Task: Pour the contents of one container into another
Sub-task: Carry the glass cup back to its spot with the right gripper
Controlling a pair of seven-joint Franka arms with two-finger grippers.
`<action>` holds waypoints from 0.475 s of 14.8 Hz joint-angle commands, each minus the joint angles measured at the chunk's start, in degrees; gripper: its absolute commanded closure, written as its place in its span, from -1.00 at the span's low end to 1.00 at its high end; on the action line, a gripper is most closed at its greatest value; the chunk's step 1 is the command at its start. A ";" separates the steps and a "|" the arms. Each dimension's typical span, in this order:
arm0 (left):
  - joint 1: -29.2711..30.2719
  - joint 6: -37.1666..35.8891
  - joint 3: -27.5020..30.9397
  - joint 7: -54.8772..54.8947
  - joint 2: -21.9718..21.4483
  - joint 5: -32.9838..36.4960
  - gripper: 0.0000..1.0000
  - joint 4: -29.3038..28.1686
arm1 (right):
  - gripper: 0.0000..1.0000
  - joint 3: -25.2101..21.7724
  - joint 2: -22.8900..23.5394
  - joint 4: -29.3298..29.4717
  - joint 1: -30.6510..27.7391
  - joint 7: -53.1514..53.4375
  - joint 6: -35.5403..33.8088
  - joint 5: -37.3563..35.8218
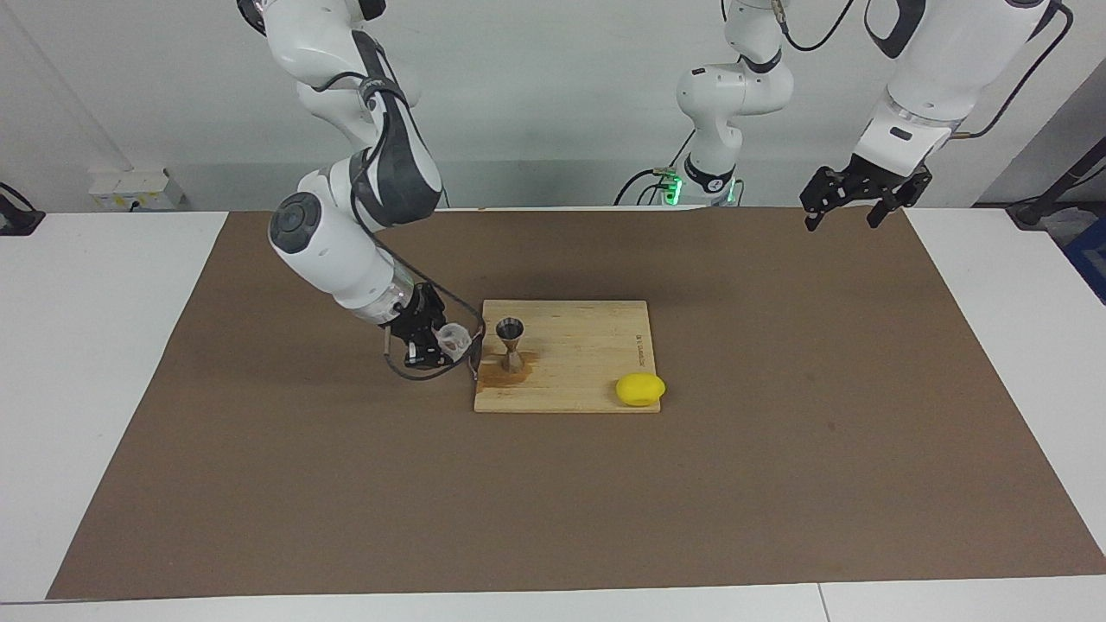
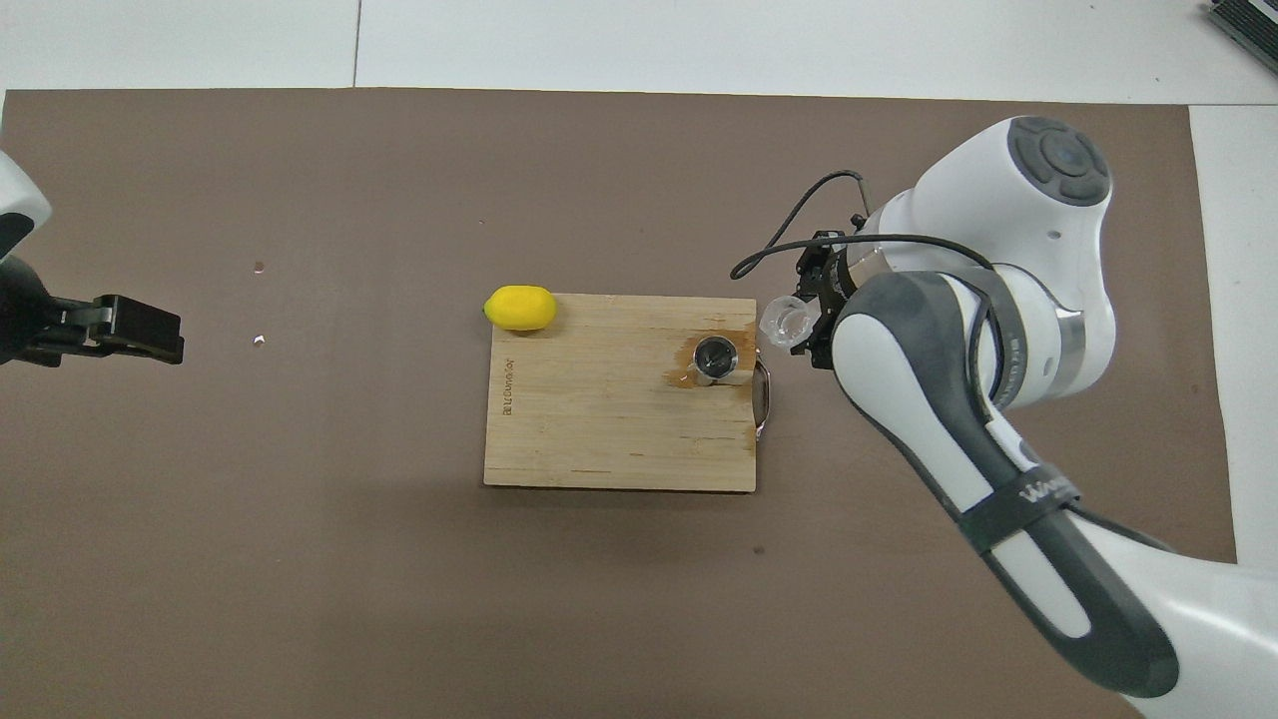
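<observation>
My right gripper is holding the clear glass cup (image 2: pixel 787 322) past the board's edge, beside open brown mat (image 1: pixel 337 340). It should go on moving the cup away until the cup stands upright there.
A steel hourglass jigger (image 1: pixel 510 344) (image 2: pixel 715 359) stands upright on a wet brown stain at the wooden board's (image 1: pixel 587 358) (image 2: pixel 599 429) end toward the right arm. My right gripper (image 1: pixel 441 344) (image 2: pixel 804 322) is shut on a small clear glass cup (image 1: pixel 452 339) (image 2: pixel 784 321), tipped on its side with its mouth toward the jigger, just off the board's edge over the brown mat. My left gripper (image 1: pixel 851 207) (image 2: pixel 150 330) waits open in the air over the middle of the mat's edge at the left arm's end.
A yellow lemon (image 1: pixel 640 389) (image 2: pixel 520 308) lies at the board's corner toward the left arm, farther from the robots than the jigger. The brown mat (image 1: pixel 778 484) covers most of the white table.
</observation>
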 commanded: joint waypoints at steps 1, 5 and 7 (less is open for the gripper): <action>0.38 0.51 0.02 0.76 -1.99 -0.56 -1.00 -2.10 | 1.00 0.58 -4.13 -8.57 -3.63 -7.32 3.90 5.97; 0.38 0.51 0.11 0.85 -1.99 -0.64 -1.00 -2.10 | 1.00 0.58 -5.81 -15.09 -9.34 -18.92 5.24 12.56; 0.38 0.51 0.11 0.76 -1.99 -0.56 -1.00 -2.10 | 1.00 0.58 -6.34 -17.46 -12.07 -23.06 5.15 14.07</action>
